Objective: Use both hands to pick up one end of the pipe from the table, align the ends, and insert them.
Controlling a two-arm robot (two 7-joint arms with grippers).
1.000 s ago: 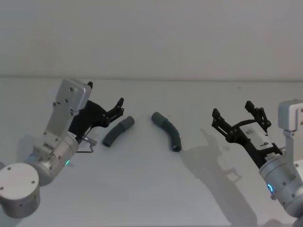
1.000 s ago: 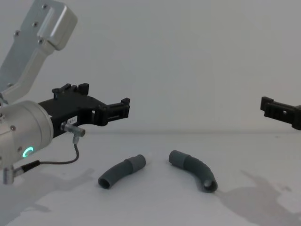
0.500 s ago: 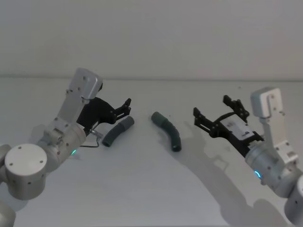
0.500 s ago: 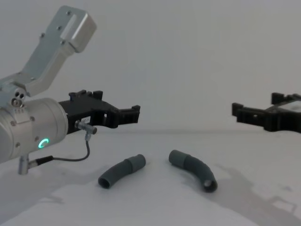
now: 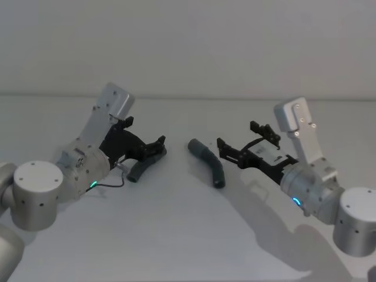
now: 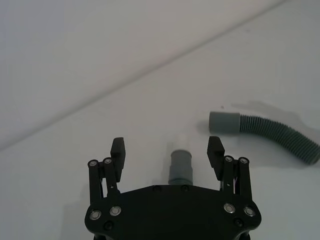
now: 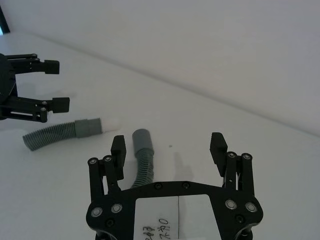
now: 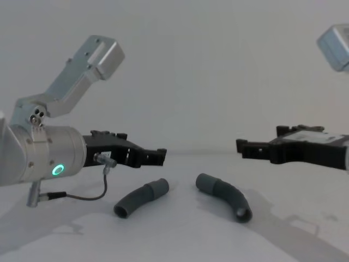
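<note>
A white tip sticks out of the other cuff, so the cuff (image 8: 206, 183) by the robot's right gripper will slide over it when the robot pushes them together.
Two ribbed dark grey pipe pieces lie apart on the white table (image 5: 176, 235). The left piece (image 5: 140, 168) (image 8: 136, 200) points its lighter cuff end (image 8: 160, 187) toward the middle. The right piece (image 5: 210, 164) (image 8: 228, 196) has its cuff end (image 5: 194, 145) (image 8: 204, 182) facing the left one. My left gripper (image 5: 159, 148) (image 8: 158, 156) hovers open just above the left piece; in its wrist view the cuff (image 6: 181, 162) sits between the spread fingers. My right gripper (image 5: 237, 135) (image 8: 243, 147) is open, above the table just right of the right piece (image 7: 142, 152).
The table's far edge meets a plain pale wall. A thin black cable (image 8: 95, 191) loops below the left wrist. Both silver wrists, each with a glowing ring light, reach in from the sides. Bare white surface lies in front of the pipe pieces.
Both arms have swung inward toward the middle. The left gripper has come down over the left piece; the right gripper has closed in beside the right piece. The pieces have not moved.
</note>
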